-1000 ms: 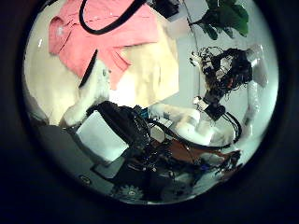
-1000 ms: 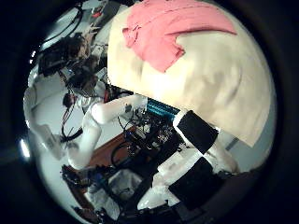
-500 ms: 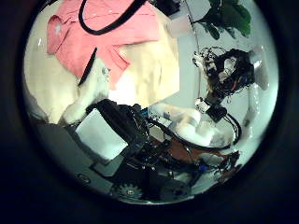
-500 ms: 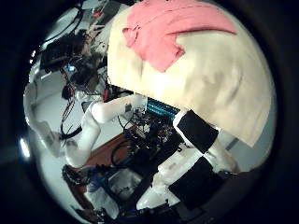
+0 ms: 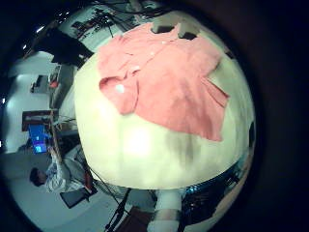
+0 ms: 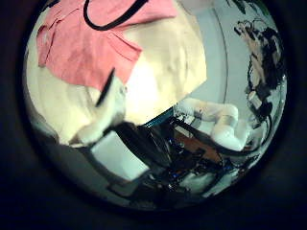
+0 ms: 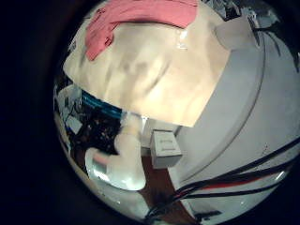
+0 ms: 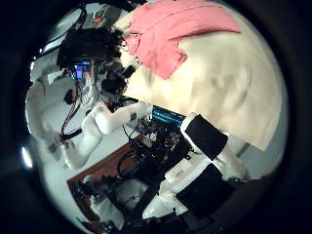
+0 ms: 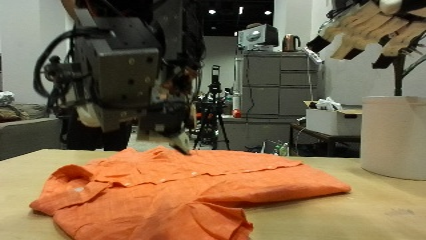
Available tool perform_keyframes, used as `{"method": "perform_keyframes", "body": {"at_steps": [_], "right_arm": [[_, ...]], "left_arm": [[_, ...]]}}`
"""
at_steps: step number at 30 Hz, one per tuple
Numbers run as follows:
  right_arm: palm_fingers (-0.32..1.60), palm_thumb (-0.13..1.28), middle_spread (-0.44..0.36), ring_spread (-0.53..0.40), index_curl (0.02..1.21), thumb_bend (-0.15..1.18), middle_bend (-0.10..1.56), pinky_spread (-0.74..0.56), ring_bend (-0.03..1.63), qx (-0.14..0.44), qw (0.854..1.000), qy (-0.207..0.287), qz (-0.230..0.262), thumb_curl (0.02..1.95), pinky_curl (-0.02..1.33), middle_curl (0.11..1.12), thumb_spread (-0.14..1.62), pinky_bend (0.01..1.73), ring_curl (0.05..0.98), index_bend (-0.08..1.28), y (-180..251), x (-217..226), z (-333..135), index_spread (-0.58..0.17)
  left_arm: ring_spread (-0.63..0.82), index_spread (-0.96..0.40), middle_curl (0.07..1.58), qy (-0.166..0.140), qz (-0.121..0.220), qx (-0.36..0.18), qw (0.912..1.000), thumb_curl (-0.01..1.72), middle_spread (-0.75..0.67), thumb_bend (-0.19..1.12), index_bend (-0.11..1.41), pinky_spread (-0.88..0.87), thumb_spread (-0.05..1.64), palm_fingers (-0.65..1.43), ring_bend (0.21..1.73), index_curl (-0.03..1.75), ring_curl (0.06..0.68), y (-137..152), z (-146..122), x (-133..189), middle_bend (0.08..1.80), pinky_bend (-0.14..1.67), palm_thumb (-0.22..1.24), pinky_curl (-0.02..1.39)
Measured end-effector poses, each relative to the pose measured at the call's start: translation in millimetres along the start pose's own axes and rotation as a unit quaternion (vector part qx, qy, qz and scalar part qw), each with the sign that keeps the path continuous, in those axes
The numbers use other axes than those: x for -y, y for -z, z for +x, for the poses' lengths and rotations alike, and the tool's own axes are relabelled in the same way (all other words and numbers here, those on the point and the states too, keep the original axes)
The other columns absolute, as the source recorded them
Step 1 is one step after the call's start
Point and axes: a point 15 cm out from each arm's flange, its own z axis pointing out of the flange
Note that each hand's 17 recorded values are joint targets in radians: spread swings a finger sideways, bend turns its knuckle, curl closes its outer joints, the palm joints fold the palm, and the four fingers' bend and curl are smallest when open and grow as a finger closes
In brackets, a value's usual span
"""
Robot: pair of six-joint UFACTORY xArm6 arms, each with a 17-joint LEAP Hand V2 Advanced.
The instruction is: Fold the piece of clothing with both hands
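Note:
I expect the shirt to bunch into a small rumpled heap when I fold it over, since it lies loosely spread with soft creases running through it.
My left hand hangs low over the shirt's far edge, near the collar, fingers pointing down and holding nothing. It also shows in the right thumb side palm view, beside the shirt. My right hand is raised high above the table's other end, fingers spread, away from the shirt. The shirt shows in the left little finger side palm view, the left thumb side palm view and the right little finger side palm view.
A white cylinder stands at the table's end under the right hand. A grey cabinet and a box stand behind the table. The table's edge and a drop beyond it show in the right little finger side palm view.
The left hand has moved down towards the shirt: the shirt and table loom larger in its thumb side view, and the hand has come nearer the shirt in the right thumb side view. The right hand has stayed put.

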Motion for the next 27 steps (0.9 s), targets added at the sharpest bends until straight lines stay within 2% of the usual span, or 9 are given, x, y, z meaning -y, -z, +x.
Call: {"method": "perform_keyframes", "body": {"at_steps": [3, 10, 15, 18, 21, 22, 23, 25, 27], "right_arm": [[0.17, 0.71, 0.128, 0.239, 0.32, -0.01, 0.19, 0.32, 0.20, 0.000, 1.000, -0.001, 0.003, 0.28, 0.30, 0.33, 1.27, 0.19, 0.243, 0.18, 1, -1, 0, -0.272], [0.17, 0.71, 0.131, 0.239, 0.32, -0.01, 0.19, 0.32, 0.20, 0.000, 1.000, -0.004, 0.004, 0.28, 0.30, 0.33, 1.27, 0.19, 0.242, 0.18, 2, -2, 2, -0.268], [0.17, 0.72, 0.131, 0.240, 0.33, -0.01, 0.19, 0.32, 0.20, -0.001, 1.000, -0.005, 0.007, 0.28, 0.30, 0.33, 1.27, 0.19, 0.241, 0.18, 3, -3, 2, -0.267], [0.17, 0.72, 0.131, 0.240, 0.33, -0.01, 0.19, 0.32, 0.20, -0.001, 1.000, -0.005, 0.007, 0.28, 0.30, 0.33, 1.27, 0.19, 0.241, 0.18, 3, -2, 2, -0.267], [0.17, 0.72, 0.131, 0.240, 0.33, -0.01, 0.19, 0.32, 0.20, -0.001, 1.000, -0.004, 0.006, 0.28, 0.30, 0.33, 1.26, 0.19, 0.240, 0.18, 3, -2, 2, -0.267], [0.17, 0.72, 0.131, 0.240, 0.33, -0.01, 0.19, 0.32, 0.20, -0.001, 1.000, -0.004, 0.007, 0.28, 0.30, 0.33, 1.26, 0.19, 0.240, 0.18, 3, -2, 2, -0.267], [0.17, 0.72, 0.131, 0.240, 0.33, -0.01, 0.19, 0.32, 0.20, -0.001, 1.000, -0.005, 0.008, 0.28, 0.30, 0.33, 1.26, 0.19, 0.240, 0.18, 3, -2, 2, -0.264], [0.17, 0.72, 0.131, 0.240, 0.33, -0.01, 0.19, 0.32, 0.20, -0.001, 1.000, -0.004, 0.007, 0.28, 0.30, 0.33, 1.26, 0.19, 0.240, 0.18, 3, -3, 2, -0.266], [0.17, 0.72, 0.131, 0.240, 0.33, -0.01, 0.19, 0.32, 0.19, 0.000, 1.000, -0.006, 0.006, 0.28, 0.29, 0.33, 1.26, 0.19, 0.240, 0.18, 3, -3, 3, -0.264]], "left_arm": [[0.36, 0.01, 0.35, -0.020, -0.034, 0.019, 0.9990, 0.34, 0.12, -0.05, 0.13, 0.34, 1.09, 0.16, 0.43, 0.37, 0.219, -24, 0, 2, 0.17, 0.28, 0.38, 0.25], [0.42, 0.07, 0.34, -0.057, -0.096, 0.044, 0.9928, 0.32, 0.19, -0.04, 0.14, 0.39, 0.97, 0.10, 0.46, 0.33, 0.222, -65, 8, 0, 0.20, 0.31, 0.26, 0.28], [0.46, 0.12, 0.35, -0.068, -0.111, 0.060, 0.9896, 0.31, 0.23, -0.04, 0.11, 0.42, 0.91, 0.05, 0.49, 0.28, 0.228, -90, 5, 4, 0.22, 0.34, 0.22, 0.29], [0.46, 0.17, 0.36, -0.060, -0.112, 0.060, 0.9901, 0.32, 0.21, -0.03, 0.15, 0.41, 0.90, 0.09, 0.49, 0.27, 0.224, -97, 5, 7, 0.26, 0.33, 0.22, 0.29], [0.38, 0.17, 0.38, -0.051, -0.111, 0.067, 0.9902, 0.33, 0.12, 0.00, 0.16, 0.35, 0.93, 0.23, 0.50, 0.27, 0.218, -100, 2, 7, 0.37, 0.28, 0.30, 0.27], [0.32, 0.15, 0.41, -0.048, -0.110, 0.070, 0.9903, 0.36, 0.07, 0.08, 0.16, 0.31, 0.97, 0.31, 0.52, 0.27, 0.222, -100, 0, 7, 0.45, 0.26, 0.45, 0.27], [0.28, 0.14, 0.42, -0.045, -0.109, 0.073, 0.9903, 0.37, 0.04, 0.10, 0.16, 0.28, 0.98, 0.36, 0.52, 0.28, 0.222, -100, -2, 8, 0.48, 0.25, 0.51, 0.27], [0.10, 0.06, 0.47, -0.043, -0.110, 0.077, 0.9900, 0.43, -0.08, 0.16, 0.16, 0.09, 1.01, 0.59, 0.58, 0.28, 0.236, -101, -4, 10, 0.60, 0.33, 0.66, 0.28], [-0.04, -0.01, 0.48, -0.042, -0.108, 0.079, 0.9901, 0.46, -0.17, 0.18, 0.14, -0.09, 1.02, 0.83, 0.65, 0.27, 0.243, -99, -5, 12, 0.66, 0.45, 0.71, 0.30]]}}
